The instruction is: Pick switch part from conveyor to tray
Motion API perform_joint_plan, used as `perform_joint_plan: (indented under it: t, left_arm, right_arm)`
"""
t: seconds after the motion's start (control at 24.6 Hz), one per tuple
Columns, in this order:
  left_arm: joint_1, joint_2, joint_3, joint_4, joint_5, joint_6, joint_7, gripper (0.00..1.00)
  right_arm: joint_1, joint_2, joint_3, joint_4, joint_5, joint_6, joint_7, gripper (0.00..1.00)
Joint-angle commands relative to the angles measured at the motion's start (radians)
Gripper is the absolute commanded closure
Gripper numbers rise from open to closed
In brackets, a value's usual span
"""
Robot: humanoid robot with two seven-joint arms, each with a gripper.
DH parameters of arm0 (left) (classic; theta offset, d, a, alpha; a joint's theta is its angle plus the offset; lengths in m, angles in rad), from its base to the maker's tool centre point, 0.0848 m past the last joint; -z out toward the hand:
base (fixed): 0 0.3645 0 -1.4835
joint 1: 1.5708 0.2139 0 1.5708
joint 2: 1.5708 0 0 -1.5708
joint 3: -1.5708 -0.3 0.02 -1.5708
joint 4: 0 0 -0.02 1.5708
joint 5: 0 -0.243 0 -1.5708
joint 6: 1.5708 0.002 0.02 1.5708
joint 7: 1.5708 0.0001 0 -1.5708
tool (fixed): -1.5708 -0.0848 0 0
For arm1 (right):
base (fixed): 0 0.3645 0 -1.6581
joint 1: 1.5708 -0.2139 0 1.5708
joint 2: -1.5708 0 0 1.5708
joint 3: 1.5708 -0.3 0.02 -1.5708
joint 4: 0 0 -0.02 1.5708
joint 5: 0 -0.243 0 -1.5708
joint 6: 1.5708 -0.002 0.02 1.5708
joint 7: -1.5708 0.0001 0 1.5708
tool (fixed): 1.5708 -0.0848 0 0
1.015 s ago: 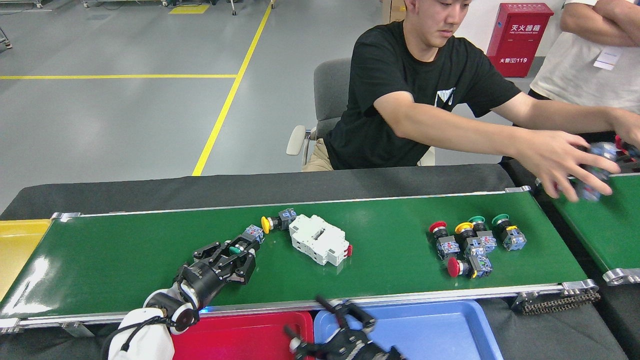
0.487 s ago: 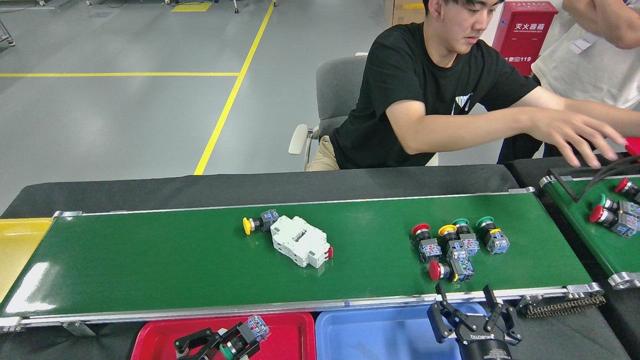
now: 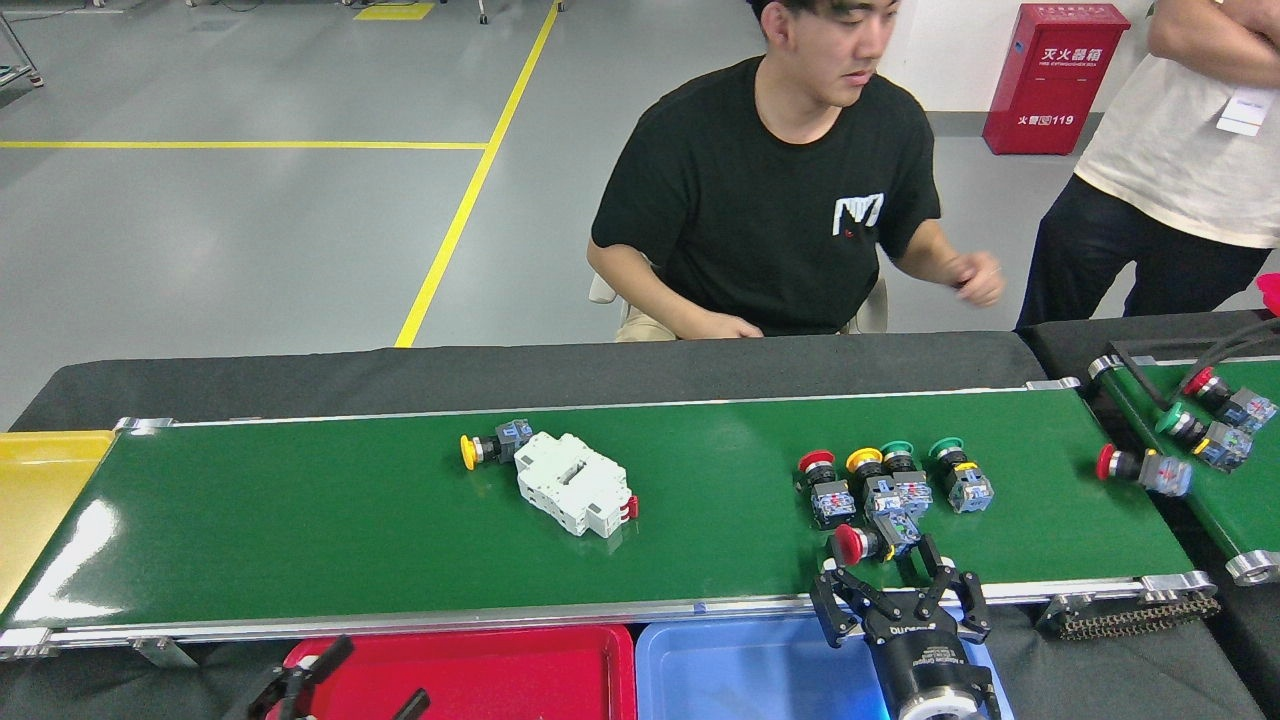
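I am letting the yellow-capped switch part ride the conveyor, which ends at the yellow tray, so it will go in there while I pick other switch parts.
The conveyor runs across the middle of the head view. On it a yellow-capped switch part lies against a white breaker block. Several switch parts cluster right of centre, the nearest one red-capped. Another red-capped switch part lies at the belt's right end. My right gripper stands open over the front rail, just below the red-capped part, not touching it. My left gripper is open and low over the red tray, with nothing between its fingers.
A blue tray sits beside the red one, and a yellow tray lies at the far left. A shorter belt at the right carries more switch parts and a black cable. One person sits behind the conveyor; another stands at the right.
The left gripper sank lower over the red tray and the green-capped part it held no longer shows. The right gripper came down to the front rail. Belt parts drifted left; the person's arm withdrew.
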Motion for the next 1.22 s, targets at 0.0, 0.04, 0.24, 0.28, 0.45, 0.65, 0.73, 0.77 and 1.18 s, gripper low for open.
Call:
perform_joint_plan:
  t: [0.0,0.04,0.24,0.28,0.45,0.65,0.73,0.77,1.18]
  left_arm:
    - [0.011,0.003,0.035,-0.003,0.003,0.067,0.009,0.00]
    - [0.014,0.003,0.041,-0.006,0.003,0.065,0.009,0.00]
    - [0.015,-0.006,0.023,-0.031,-0.002,0.069,0.009,0.00]
    - [0.014,-0.009,0.011,-0.035,-0.002,0.070,0.009,0.00]
    - [-0.060,-0.010,-0.127,-0.035,-0.060,0.170,0.008,0.00]
    - [-0.169,-0.013,-0.336,-0.032,-0.198,0.289,0.002,0.00]
    - [-0.197,-0.015,-0.376,-0.029,-0.220,0.302,0.000,0.00]
    - [-0.213,-0.015,-0.388,-0.023,-0.230,0.306,-0.001,0.00]
    - [-0.335,-0.061,-0.440,0.118,-0.269,0.311,-0.052,0.00]
  right_arm:
    - [-0.017,-0.001,0.010,-0.004,0.001,-0.009,0.005,0.41]
    - [-0.017,-0.004,0.020,-0.005,-0.001,-0.012,0.007,0.58]
    - [-0.008,-0.018,0.041,-0.051,-0.008,-0.123,0.022,0.97]
    - [-0.008,-0.018,0.041,-0.056,-0.010,-0.144,0.027,0.98]
    - [-0.005,-0.018,0.046,-0.074,-0.008,-0.161,0.044,0.98]
    - [-0.001,-0.014,0.268,-0.171,-0.004,-0.163,0.044,0.99]
    - [-0.007,-0.006,0.406,-0.183,0.001,-0.163,0.036,0.85]
    - [-0.011,0.014,0.478,-0.180,0.009,-0.161,0.034,0.38]
    - [-0.007,0.086,0.595,-0.139,0.044,-0.201,0.039,0.00]
